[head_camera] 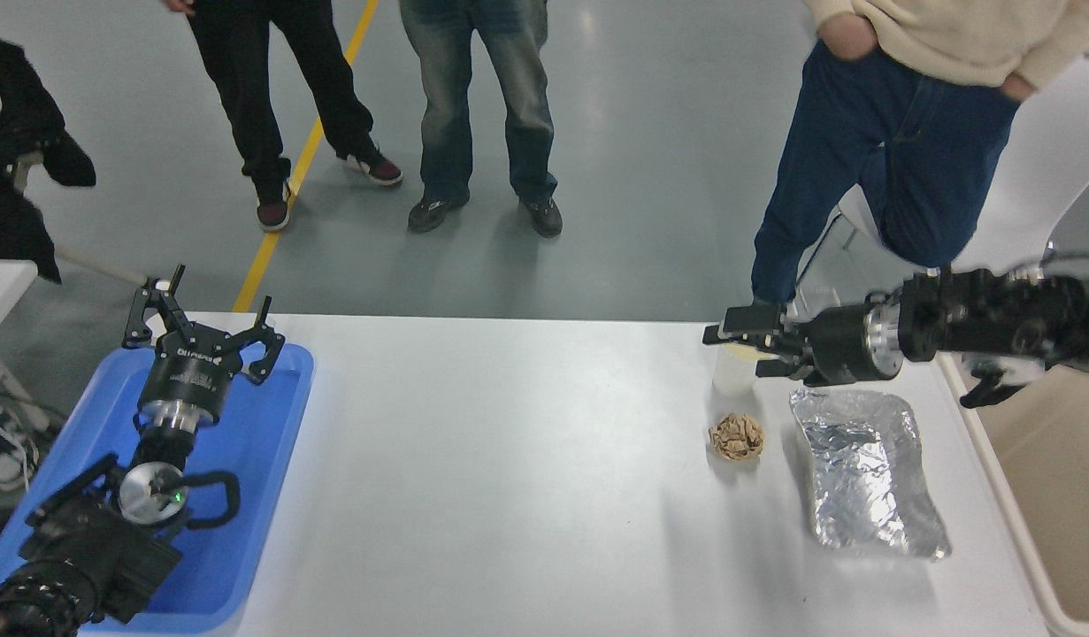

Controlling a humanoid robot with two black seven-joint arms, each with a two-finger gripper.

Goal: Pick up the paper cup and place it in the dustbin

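Note:
The cup's opening will tip sideways when I lift the cup, because my right gripper's fingertips (765,341) reach only the top of the white paper cup (733,376).
The white paper cup (728,380) stands upright on the white table (509,460) near its far edge, right of centre. My right gripper (737,352) reaches in level from the right, pointing left, with its jaws open on either side of the cup's top. It hides the rim, and I cannot tell whether the fingers touch the cup. The beige dustbin (1008,513) stands at the table's right end, cut off by the picture's edge. My left gripper (210,305) is parked open over the blue tray (252,442) at the lower left.
A crumpled brown paper ball (736,436) lies just in front of the cup. A crinkled silver foil sheet (867,473) lies between the ball and the dustbin. Three people stand beyond the far edge, one close behind the right arm by a white chair (1039,186).

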